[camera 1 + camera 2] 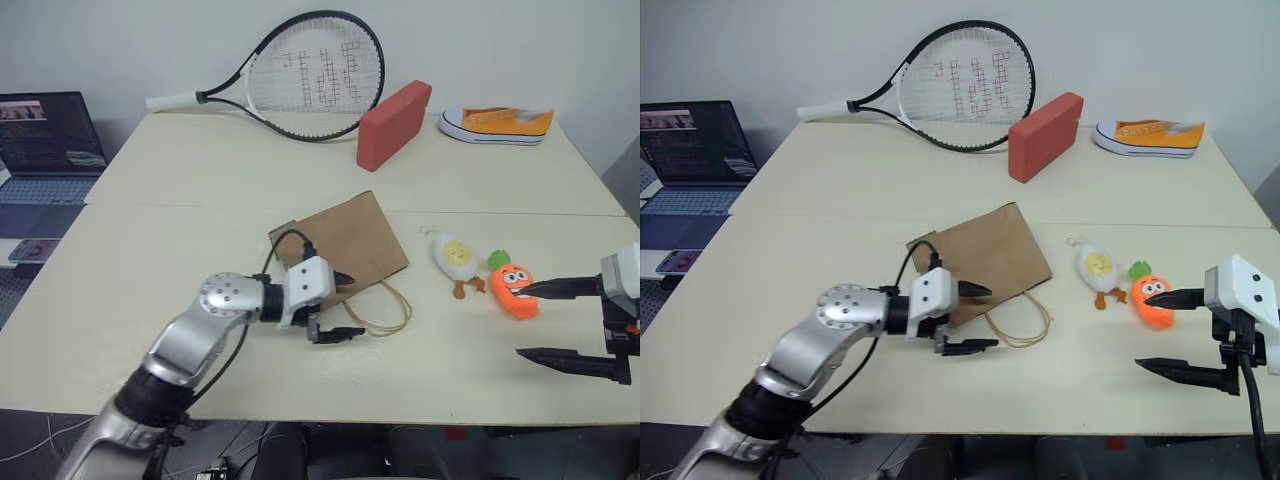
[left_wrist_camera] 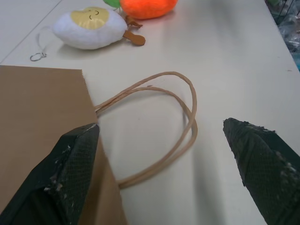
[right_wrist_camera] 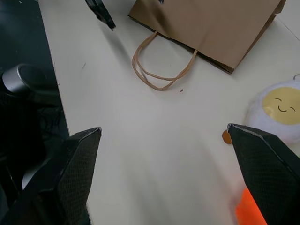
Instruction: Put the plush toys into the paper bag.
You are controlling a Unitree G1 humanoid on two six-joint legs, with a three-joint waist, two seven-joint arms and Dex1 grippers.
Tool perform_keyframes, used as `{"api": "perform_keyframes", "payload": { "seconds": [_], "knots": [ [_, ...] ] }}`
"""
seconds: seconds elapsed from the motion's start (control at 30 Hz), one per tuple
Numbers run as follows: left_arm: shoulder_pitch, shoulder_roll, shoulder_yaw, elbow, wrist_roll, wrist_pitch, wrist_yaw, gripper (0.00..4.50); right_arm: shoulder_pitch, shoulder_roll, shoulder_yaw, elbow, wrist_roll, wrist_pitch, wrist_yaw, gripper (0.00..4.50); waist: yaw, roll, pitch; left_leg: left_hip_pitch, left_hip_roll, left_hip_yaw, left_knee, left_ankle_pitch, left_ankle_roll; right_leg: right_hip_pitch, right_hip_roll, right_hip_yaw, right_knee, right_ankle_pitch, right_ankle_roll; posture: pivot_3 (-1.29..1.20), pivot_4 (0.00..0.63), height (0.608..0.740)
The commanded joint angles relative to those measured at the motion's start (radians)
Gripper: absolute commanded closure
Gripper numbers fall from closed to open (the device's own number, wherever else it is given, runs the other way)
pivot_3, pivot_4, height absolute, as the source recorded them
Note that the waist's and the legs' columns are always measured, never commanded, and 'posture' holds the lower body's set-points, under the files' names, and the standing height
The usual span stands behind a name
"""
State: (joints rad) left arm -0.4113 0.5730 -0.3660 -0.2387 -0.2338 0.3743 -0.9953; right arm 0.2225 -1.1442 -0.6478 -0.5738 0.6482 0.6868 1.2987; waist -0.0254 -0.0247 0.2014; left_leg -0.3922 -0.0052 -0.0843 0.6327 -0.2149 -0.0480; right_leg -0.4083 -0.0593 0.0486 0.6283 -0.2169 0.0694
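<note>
I can see a dark gap along the flat paper bag's edge, so the bag's opening will spread wide when I lift a handle and push inside.
The brown paper bag lies flat in the middle of the table, its two loop handles pointing toward the front edge. My left gripper is open at the bag's mouth edge, one finger over the paper and the other beside the handles. Right of the bag lie the plush toys: the white egg and, beside it, the orange carrot. My right gripper hangs open just right of the carrot, holding nothing; its upper fingertip overlaps the carrot in the picture.
A tennis racket, a red block and an orange-and-white sneaker lie along the table's far side. An open laptop and a phone sit on a lower surface to the left.
</note>
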Motion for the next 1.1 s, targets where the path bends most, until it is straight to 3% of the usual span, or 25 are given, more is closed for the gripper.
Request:
{"api": "perform_keyframes", "payload": {
  "seconds": [0.03, 0.3, 0.43, 0.83, 1.07, 1.1],
  "knots": [
    [-0.036, -0.049, -0.057, 0.052, 0.068, -0.072, 0.004, 0.01, 0.008, 0.014, -0.031, -0.047, 0.016, 0.017, -0.025, 0.00, 0.000, 0.000, 0.000, 0.000, 0.000, 0.000, 0.000, 0.000, 0.000, 0.000, 0.000, 0.000, 0.000, 0.000, 0.000, 0.00, 0.150, 0.740],
    [-0.097, -0.161, -0.121, 0.203, 0.165, -0.179, 0.011, 0.01, 0.001, 0.034, -0.014, -0.086, 0.039, 0.043, -0.065, 0.00, 0.001, 0.000, 0.000, -0.001, -0.001, -0.002, 0.000, 0.000, 0.000, 0.000, 0.000, 0.000, 0.000, 0.001, 0.001, 0.00, 0.150, 0.740],
    [-0.102, -0.195, -0.130, 0.244, 0.175, -0.214, -0.009, 0.81, 0.002, 0.038, -0.012, -0.096, 0.050, 0.044, -0.079, 0.00, 0.001, 0.000, 0.000, -0.001, 0.000, -0.002, 0.001, 0.000, 0.000, 0.000, 0.000, 0.000, 0.000, 0.001, 0.001, 0.00, 0.150, 0.740],
    [-0.104, -0.199, -0.073, 0.225, 0.108, -0.167, -0.066, 4.46, -0.003, 0.066, 0.035, -0.124, 0.068, 0.040, -0.127, 0.00, 0.000, 0.000, 0.000, -0.001, 0.000, -0.002, 0.001, 0.000, 0.000, 0.000, 0.000, 0.000, 0.000, 0.001, 0.001, 0.00, 0.150, 0.740],
    [-0.159, -0.178, 0.110, 0.132, -0.117, 0.071, -0.093, 4.46, -0.103, 0.174, 0.221, -0.164, 0.032, 0.030, -0.328, 0.00, -0.003, 0.000, 0.000, -0.001, 0.000, -0.003, 0.001, 0.000, 0.000, 0.000, 0.001, -0.001, 0.000, 0.001, 0.001, 0.00, 0.150, 0.740],
    [-0.172, -0.172, 0.142, 0.122, -0.159, 0.110, -0.098, 4.49, -0.119, 0.192, 0.258, -0.168, 0.026, 0.024, -0.347, 0.17, -0.002, 0.000, 0.000, -0.001, 0.000, -0.004, 0.001, 0.000, 0.000, 0.000, 0.001, -0.001, 0.000, 0.001, 0.001, 0.00, 0.150, 0.740]
  ]
}}
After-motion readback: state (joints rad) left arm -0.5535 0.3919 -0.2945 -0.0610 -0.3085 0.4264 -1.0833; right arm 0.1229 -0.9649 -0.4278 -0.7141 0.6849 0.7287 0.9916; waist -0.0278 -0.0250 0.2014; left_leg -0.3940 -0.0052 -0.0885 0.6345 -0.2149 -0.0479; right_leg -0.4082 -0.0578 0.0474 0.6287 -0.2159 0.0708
